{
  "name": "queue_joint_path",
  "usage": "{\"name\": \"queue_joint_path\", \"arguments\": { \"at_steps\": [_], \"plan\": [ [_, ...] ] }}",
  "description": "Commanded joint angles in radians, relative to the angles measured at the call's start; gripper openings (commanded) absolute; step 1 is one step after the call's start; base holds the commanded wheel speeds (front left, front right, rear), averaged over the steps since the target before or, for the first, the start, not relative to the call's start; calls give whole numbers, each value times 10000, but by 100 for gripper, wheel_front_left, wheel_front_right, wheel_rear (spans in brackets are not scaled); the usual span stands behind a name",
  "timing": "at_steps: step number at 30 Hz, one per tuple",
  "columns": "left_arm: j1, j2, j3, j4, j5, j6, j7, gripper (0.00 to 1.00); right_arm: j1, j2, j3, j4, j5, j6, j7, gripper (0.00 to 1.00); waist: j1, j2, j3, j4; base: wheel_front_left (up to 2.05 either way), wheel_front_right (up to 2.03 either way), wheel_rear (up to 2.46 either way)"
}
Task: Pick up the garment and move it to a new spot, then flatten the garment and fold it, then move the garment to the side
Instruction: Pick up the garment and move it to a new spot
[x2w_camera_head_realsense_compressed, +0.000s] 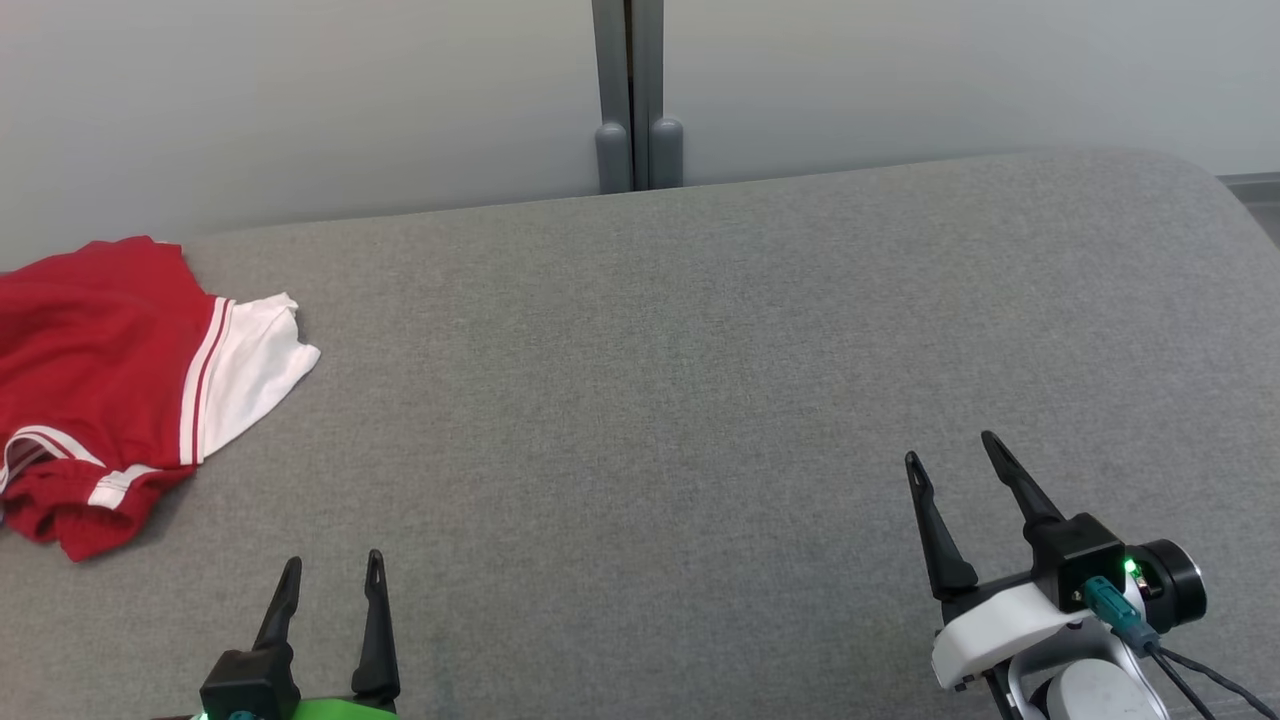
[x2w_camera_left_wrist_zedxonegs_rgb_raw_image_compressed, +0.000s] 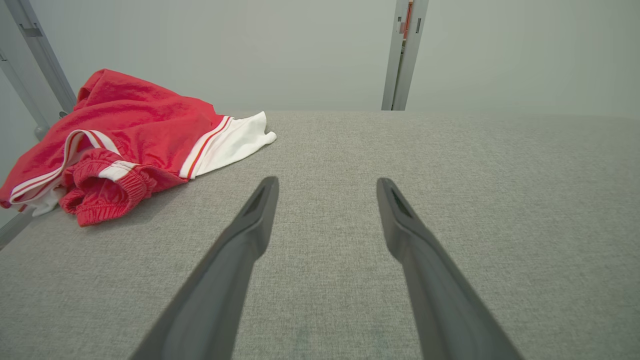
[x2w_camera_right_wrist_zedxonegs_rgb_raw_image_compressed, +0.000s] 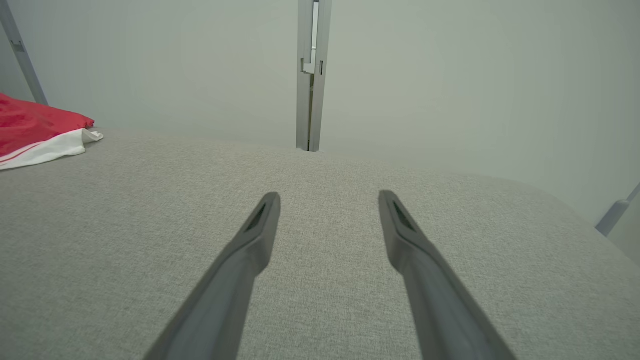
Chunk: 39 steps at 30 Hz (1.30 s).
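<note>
The striped garment's edge has a gathered red band sticking out beneath it, so another red garment will come along when the robot lifts the striped garment's edge.
The garment is red with white trim and stripes, and it lies crumpled at the far left of the grey cushioned surface. My left gripper hovers open near the front edge, to the right of and nearer than the garment, holding nothing. In the left wrist view the garment lies ahead and to the left of my open left gripper. My right gripper stands open at the lower right, far from the cloth. The right wrist view has the garment at its left edge, well away from the open right gripper.
A pale wall with a grey vertical post runs behind the surface. The surface's rounded right corner curves off at the back right. Bare grey fabric stretches between the garment and the right gripper.
</note>
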Motion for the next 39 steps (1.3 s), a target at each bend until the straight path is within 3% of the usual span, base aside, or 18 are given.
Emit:
{"name": "queue_joint_path", "arguments": {
  "at_steps": [1,10,20,24,31,39],
  "plan": [
    [37,69,12,-9,-80,8,-3,100,63,-1,10,24,55,0,-48,100,0,-1,-2,21,0,0,0],
    [50,69,-164,-3,-169,60,-3,100,164,17,65,-51,216,-1,-47,100,0,-1,-30,580,0,0,0],
    [357,66,-96,25,-260,138,-3,100,65,54,639,14,426,-1,-42,100,0,-1,-194,2795,0,0,0],
    [626,63,111,21,-293,134,-3,100,-119,68,1070,124,561,-1,-42,100,0,-1,-225,3300,0,0,0],
    [661,60,164,-171,-398,73,-3,100,-360,61,1526,111,803,-1,-41,100,0,-1,43,3371,0,0,0],
    [-1850,122,101,88,-891,-478,-3,100,-1325,-288,1741,-310,583,-1,-42,100,0,-1,2504,2432,0,0,0]
  ]
}}
